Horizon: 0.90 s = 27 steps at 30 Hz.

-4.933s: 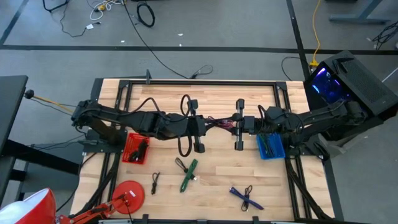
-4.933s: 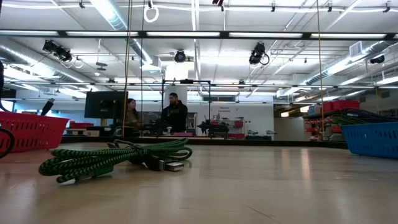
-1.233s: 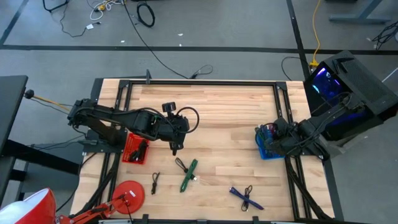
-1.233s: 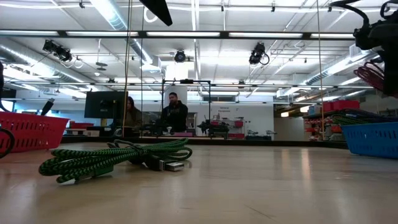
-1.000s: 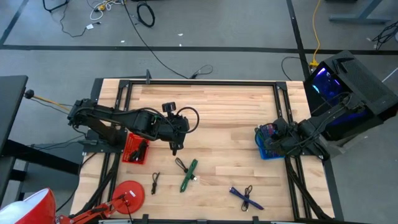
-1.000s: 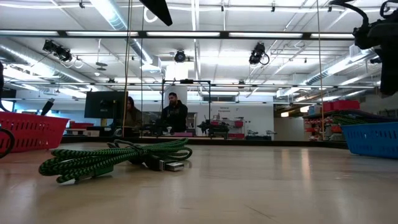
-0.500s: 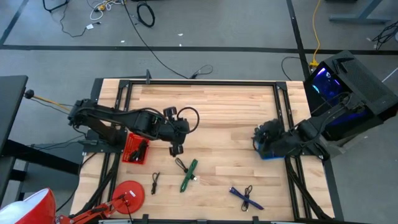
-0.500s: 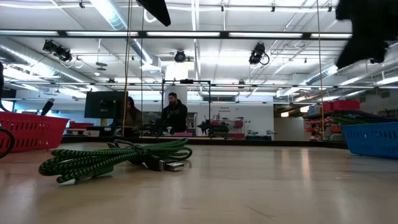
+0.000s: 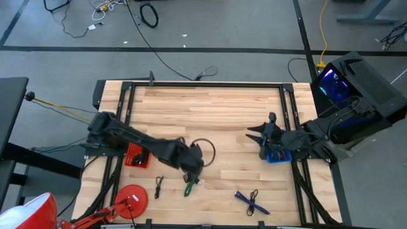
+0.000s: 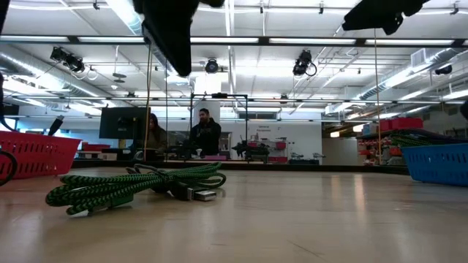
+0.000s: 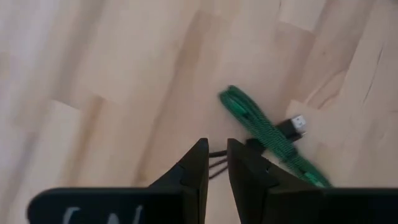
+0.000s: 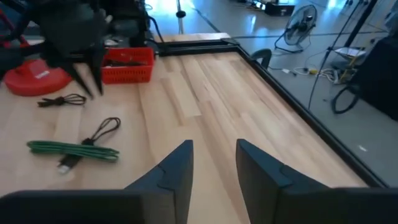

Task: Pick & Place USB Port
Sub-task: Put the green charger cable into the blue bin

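The green cable rests over the black cable point(image 10: 178, 191), far from my right gripper, so my left gripper should pick up the green cable point(image 10: 194, 175) and hand it over.
A green braided USB cable point(image 9: 193, 179) lies bundled on the wooden table near its near edge, its plug point(image 10: 205, 194) resting on the wood. My left gripper point(image 9: 190, 172) hangs just above it, pointing down. In the left wrist view my left gripper point(image 11: 216, 146) shows a narrow gap, with the green cable point(image 11: 266, 132) just beyond the tips. My right gripper point(image 9: 254, 132) floats beside the blue basket point(image 9: 278, 154), aimed at the table's middle. In its wrist view my right gripper point(image 12: 214, 146) is slightly open and holds nothing. The green cable point(image 12: 71, 150) lies off to the left of it.
A thin black cable loop point(image 12: 106, 129) lies by the green one. A small black cable point(image 9: 158, 185) and a blue cable point(image 9: 251, 201) lie near the near edge. A red basket point(image 9: 138, 154) and a red disc point(image 9: 131, 198) sit at the left. People sit in the room behind.
My left gripper has swung from beside the red basket toward the near edge and the right, and dropped low over the green cable. My right gripper has risen from the blue basket and moved toward the table's middle. A reddish cable seen under it a second ago no longer shows.
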Available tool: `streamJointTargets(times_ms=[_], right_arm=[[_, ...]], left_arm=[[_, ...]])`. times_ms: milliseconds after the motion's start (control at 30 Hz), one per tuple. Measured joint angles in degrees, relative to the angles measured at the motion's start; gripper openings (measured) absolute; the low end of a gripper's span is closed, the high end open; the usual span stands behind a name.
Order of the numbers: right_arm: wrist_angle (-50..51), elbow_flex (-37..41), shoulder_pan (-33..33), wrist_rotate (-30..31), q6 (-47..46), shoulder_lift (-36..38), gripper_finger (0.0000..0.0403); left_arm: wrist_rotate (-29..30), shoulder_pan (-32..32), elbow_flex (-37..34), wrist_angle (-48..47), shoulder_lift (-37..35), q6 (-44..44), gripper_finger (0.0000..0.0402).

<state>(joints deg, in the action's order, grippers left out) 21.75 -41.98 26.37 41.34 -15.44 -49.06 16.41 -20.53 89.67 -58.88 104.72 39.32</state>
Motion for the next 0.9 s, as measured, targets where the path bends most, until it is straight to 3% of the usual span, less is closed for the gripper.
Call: streamJointTargets(times_ms=[300,633,900], right_arm=[[0.2,0.0,-0.5,-0.3,2.7,0.0,0.0121],[0.7,0.0,-0.5,-0.4,3.9,0.0,0.0121],[2.0,0.0,-0.5,-1.8,4.0,0.0,0.0121]], left_arm=[[-6.7,-2.0,-0.1,8.4,7.8,9.6,0.0097],[-7.0,0.0,-0.1,10.6,9.8,16.7,0.0167],[-6.6,0.5,-0.1,10.6,9.8,18.7,0.0167]])
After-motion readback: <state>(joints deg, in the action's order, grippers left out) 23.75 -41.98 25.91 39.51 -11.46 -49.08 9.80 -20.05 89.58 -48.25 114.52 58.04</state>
